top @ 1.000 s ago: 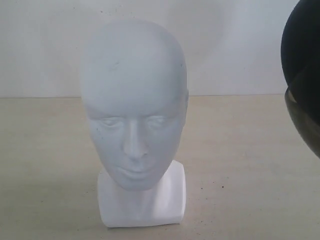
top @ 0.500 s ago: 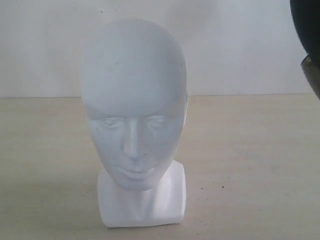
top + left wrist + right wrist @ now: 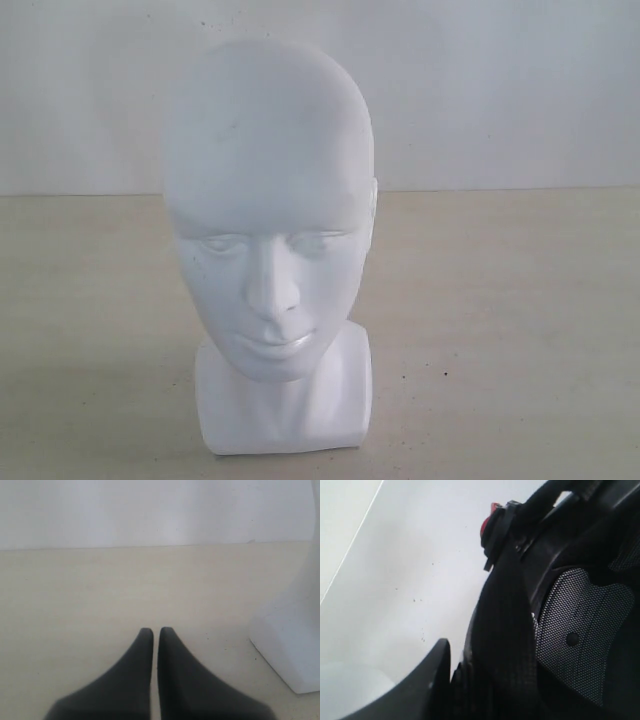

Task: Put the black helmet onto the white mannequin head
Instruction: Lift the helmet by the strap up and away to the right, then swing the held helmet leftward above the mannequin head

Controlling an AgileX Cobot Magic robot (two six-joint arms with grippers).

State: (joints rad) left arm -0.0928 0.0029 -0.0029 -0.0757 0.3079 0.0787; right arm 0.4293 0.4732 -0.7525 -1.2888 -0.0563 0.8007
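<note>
My right gripper should lift the black helmet (image 3: pixel 582 632) high and move it over the mannequin head's top (image 3: pixel 270 62), because the helmet is hanging off to the side of the white mannequin head.
The white mannequin head (image 3: pixel 268 210) stands upright on its squarish base in the middle of the exterior view, facing the camera; the base's corner (image 3: pixel 292 645) also shows in the left wrist view. The black helmet (image 3: pixel 580 625) shows only in the right wrist view, from inside: dark mesh lining, a black strap and a small red buckle (image 3: pixel 490 525). My right gripper (image 3: pixel 462 665) is shut on the helmet's strap; both fingers show, one on each side of it. My left gripper (image 3: pixel 152 632) is shut and holds nothing, low over the table beside the base.
The beige tabletop (image 3: pixel 500 300) runs back to a plain white wall (image 3: pixel 480 90). Neither arm appears in the exterior view.
The helmet, at the exterior view's right edge a second ago, has slid off to the right and out of that view. The mannequin head has stayed put.
</note>
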